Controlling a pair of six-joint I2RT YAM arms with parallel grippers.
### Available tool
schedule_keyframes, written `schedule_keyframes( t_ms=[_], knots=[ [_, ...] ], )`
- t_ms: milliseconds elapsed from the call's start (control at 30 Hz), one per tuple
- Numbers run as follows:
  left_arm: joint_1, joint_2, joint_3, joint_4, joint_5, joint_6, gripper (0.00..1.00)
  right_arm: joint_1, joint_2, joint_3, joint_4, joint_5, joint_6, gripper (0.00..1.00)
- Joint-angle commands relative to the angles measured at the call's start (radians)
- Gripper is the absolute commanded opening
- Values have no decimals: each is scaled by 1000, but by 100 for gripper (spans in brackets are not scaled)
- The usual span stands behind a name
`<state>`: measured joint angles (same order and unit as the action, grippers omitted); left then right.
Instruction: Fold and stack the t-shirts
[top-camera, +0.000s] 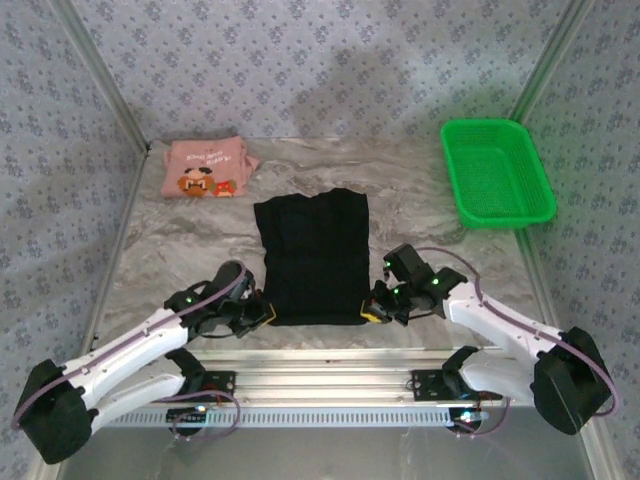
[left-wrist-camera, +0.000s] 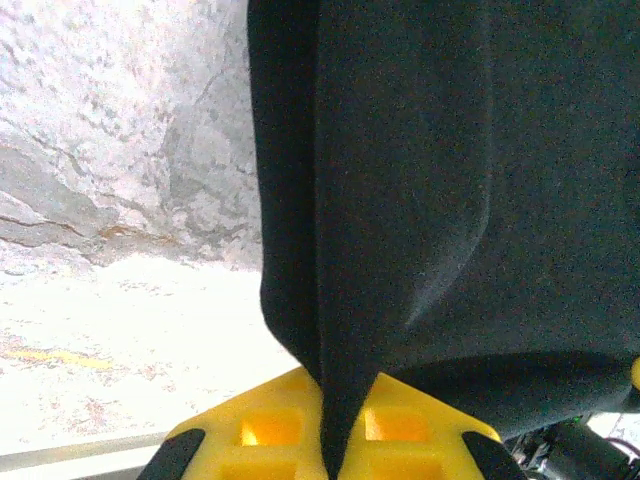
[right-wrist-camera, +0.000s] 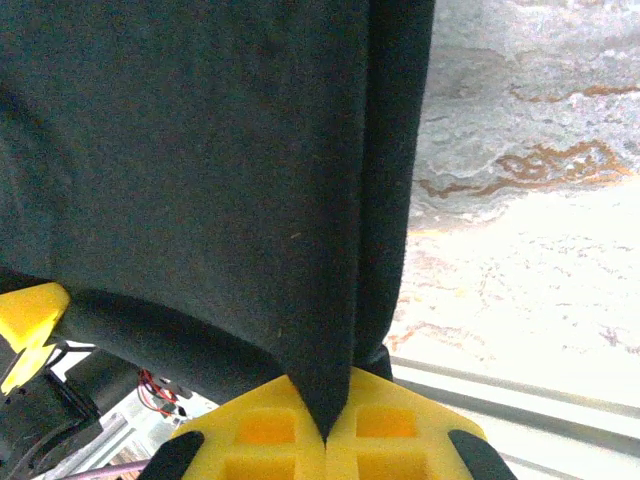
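Note:
My left gripper keeps carrying the black t-shirt's near edge (top-camera: 318, 322), which runs straight between my grippers, until it lies along the t-shirt's far edge (top-camera: 314, 195).
A plain black t-shirt (top-camera: 312, 255) lies folded into a broad rectangle at the table's middle. My left gripper (top-camera: 266, 314) is shut on its near left corner, and black cloth (left-wrist-camera: 420, 180) is pinched between the yellow fingers (left-wrist-camera: 250, 430). At the near right corner my right gripper (top-camera: 372, 310) is shut too, with the cloth (right-wrist-camera: 200, 160) wedged between its yellow fingers (right-wrist-camera: 390, 430). A salmon-pink t-shirt (top-camera: 205, 167) with an orange-brown cartoon face lies folded at the far left, away from both grippers.
A green plastic basket (top-camera: 496, 172) stands at the far right. Patterned walls and metal frame posts (top-camera: 100, 70) close in the table on three sides. A metal rail (top-camera: 330, 385) runs along the near edge by the arm bases.

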<state>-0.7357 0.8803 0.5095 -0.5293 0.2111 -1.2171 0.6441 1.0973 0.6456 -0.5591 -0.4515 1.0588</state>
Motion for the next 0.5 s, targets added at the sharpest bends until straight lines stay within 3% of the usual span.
schedule_keyframes(
  t_ms=[0, 200, 267, 467],
  knots=[
    [17, -27, 127, -142, -82, -24, 0, -5, 9, 117, -135, 59, -34, 0],
    [157, 10, 253, -190, -11, 54, 0, -79, 106, 331, -209, 34, -131, 0],
    [241, 59, 287, -173, 53, 96, 0, -118, 159, 385, -203, 16, -158, 0],
    [357, 263, 506, -168, 135, 240, 0, -212, 352, 610, -218, -29, -259, 0]
  ],
)
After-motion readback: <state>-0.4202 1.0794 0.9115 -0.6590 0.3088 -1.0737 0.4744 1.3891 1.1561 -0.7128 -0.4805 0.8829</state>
